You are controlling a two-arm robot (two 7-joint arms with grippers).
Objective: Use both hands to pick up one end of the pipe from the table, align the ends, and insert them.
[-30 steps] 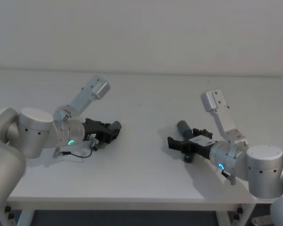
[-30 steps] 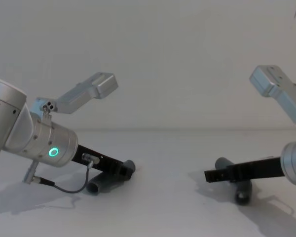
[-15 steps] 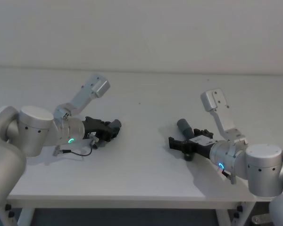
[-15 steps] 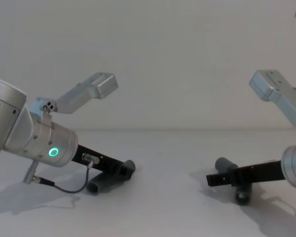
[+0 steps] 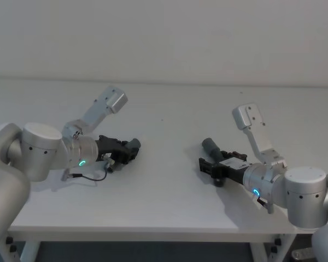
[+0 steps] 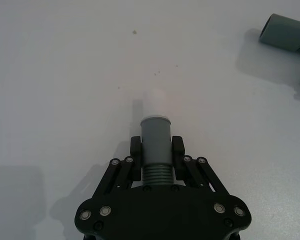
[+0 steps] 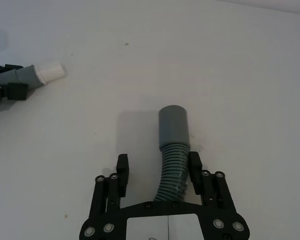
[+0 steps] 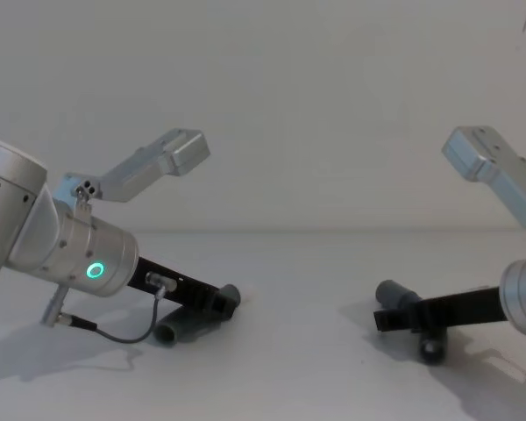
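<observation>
My right gripper's fingers are just a short part of the pipe's ribs [image 7: 175, 156] away from the pipe's wide cuff [image 7: 173, 126], so I expect the wide cuff to stay straight when I lift.
My left gripper [image 6: 156, 147] is shut on the smooth cuff of one grey pipe piece [image 6: 155, 132]. Its narrow cuff with a pale rim [image 6: 154, 97] sticks out past the fingertips, low over the white table [image 5: 164, 114]. In the head view this gripper [image 5: 132, 150] is at the left. The other pipe piece [image 7: 173, 127] lies on the table at the right, wide cuff pointing away. My right gripper [image 7: 158, 165] is open and straddles its ribbed body; one finger [image 7: 194, 165] touches it, and there is a gap on the other side. The chest view shows that cuff [image 8: 390, 294] resting on the table beyond the right gripper's fingers [image 8: 381, 320].
The table stretches open between the two arms and behind them to the white wall. A thin black cable [image 8: 114, 333] loops under the left wrist. The table's front edge [image 5: 153, 236] runs close below both arms.
My right gripper has begun to close on its pipe piece, and that pipe's cuff has shifted slightly left. The left arm and its pipe piece have stayed still.
</observation>
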